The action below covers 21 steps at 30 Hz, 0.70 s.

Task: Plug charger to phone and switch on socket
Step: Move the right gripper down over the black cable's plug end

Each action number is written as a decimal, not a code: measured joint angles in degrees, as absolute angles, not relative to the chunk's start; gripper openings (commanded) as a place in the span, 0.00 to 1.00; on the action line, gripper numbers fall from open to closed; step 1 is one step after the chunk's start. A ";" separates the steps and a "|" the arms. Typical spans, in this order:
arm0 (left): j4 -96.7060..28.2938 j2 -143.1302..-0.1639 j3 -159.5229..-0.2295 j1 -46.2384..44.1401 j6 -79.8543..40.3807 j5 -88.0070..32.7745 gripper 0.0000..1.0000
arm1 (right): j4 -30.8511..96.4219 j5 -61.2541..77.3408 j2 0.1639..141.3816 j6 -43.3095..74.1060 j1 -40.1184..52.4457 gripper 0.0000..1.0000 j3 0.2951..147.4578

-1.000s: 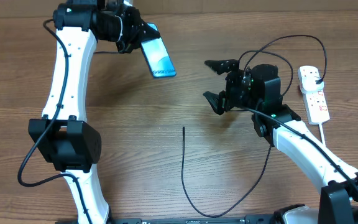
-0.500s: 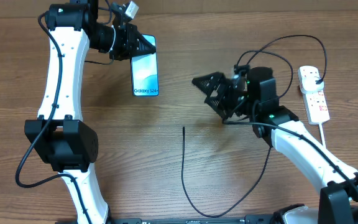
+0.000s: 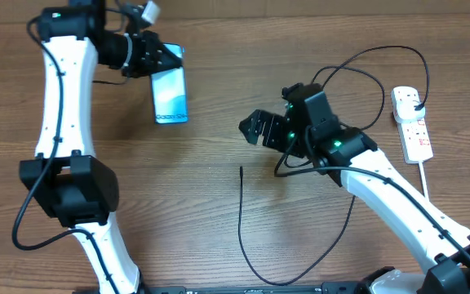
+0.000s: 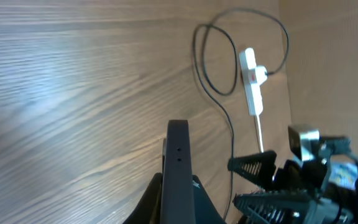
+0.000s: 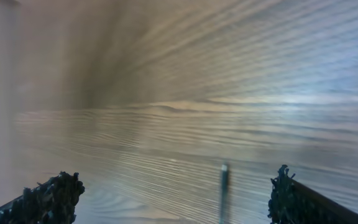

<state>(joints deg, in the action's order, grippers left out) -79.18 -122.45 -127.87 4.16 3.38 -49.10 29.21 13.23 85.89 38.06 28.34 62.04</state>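
My right gripper keeps going down with its fingers spread on both sides of the charger's connector tip [image 3: 241,169], which lies free and lengthwise between them, until they close around its black body [image 5: 224,186].
My left gripper [image 3: 155,59] is shut on the top end of the phone [image 3: 170,95] and holds it above the far left of the table, lit blue screen facing up. In the left wrist view the phone [image 4: 178,163] shows edge-on between the jaws of the left gripper [image 4: 178,208]. My right gripper [image 3: 261,131] is open and empty, just above and right of the charger's connector tip [image 3: 241,169]. In the right wrist view the tip [image 5: 224,182] lies between the spread fingers of the right gripper [image 5: 169,194]. The white socket strip [image 3: 413,122] lies at the far right.
The black charger cable [image 3: 255,276] runs from the tip toward the front edge, curves right under my right arm and loops at the back toward the strip's far end [image 3: 414,100]. The strip also shows in the left wrist view [image 4: 252,81]. The table is brown wood.
My left arm has swung the phone leftward and turned it straighter. My right gripper has moved left and down toward the cable tip, still open.
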 measured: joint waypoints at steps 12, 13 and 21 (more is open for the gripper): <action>-79.37 -122.45 -127.87 6.42 1.48 -51.22 0.04 | 31.99 3.53 93.60 34.17 37.17 1.00 62.04; -79.35 -122.50 -127.87 6.37 1.39 -51.62 0.04 | 32.16 2.98 94.59 34.02 37.95 1.00 62.04; -79.26 -123.04 -127.87 6.37 -3.11 -52.60 0.04 | 33.15 1.23 97.14 33.67 39.79 1.00 62.04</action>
